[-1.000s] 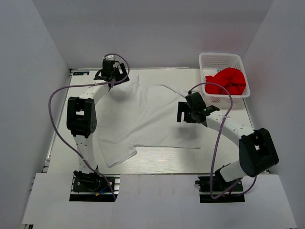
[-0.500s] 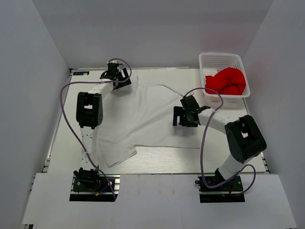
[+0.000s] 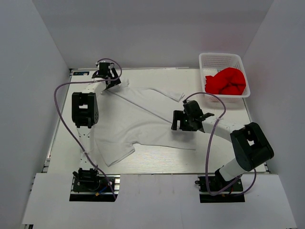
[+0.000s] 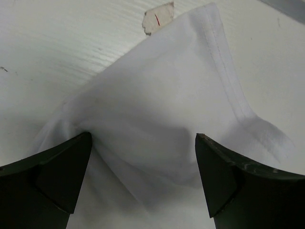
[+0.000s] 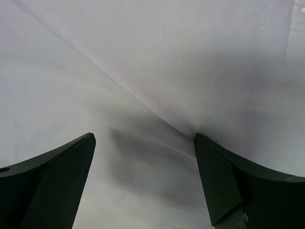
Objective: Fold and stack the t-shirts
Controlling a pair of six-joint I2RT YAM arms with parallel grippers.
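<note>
A raised crease (image 3: pixel 146 109) goes across the white t-shirt. So my right gripper should grab the t-shirt's corner (image 3: pixel 179 97) near the basket and pull the t-shirt flat before folding it.
The white t-shirt (image 3: pixel 138 126) lies spread on the table, with a raised crease running from its far left corner to its right side. My left gripper (image 3: pixel 109 81) is open over that far left corner; in the left wrist view (image 4: pixel 143 138) bunched white cloth (image 4: pixel 157 95) lies between the fingers. My right gripper (image 3: pixel 182 121) is open and low over the shirt's right part; the right wrist view (image 5: pixel 144 137) shows only white cloth (image 5: pixel 143 57) with the crease between the jaws. The red t-shirt (image 3: pixel 228 81) lies crumpled in the basket.
The white lattice basket (image 3: pixel 221 57) stands at the far right corner of the table (image 3: pixel 162 162). White walls close in the left, back and right sides. A scrap of paper tape (image 4: pixel 158 17) is stuck to the table by the shirt corner.
The left gripper shifted left along the far edge. The right gripper moved left and nearer over the shirt. The shirt's far right part shifted left and nearer, and a crease now runs between the grippers.
</note>
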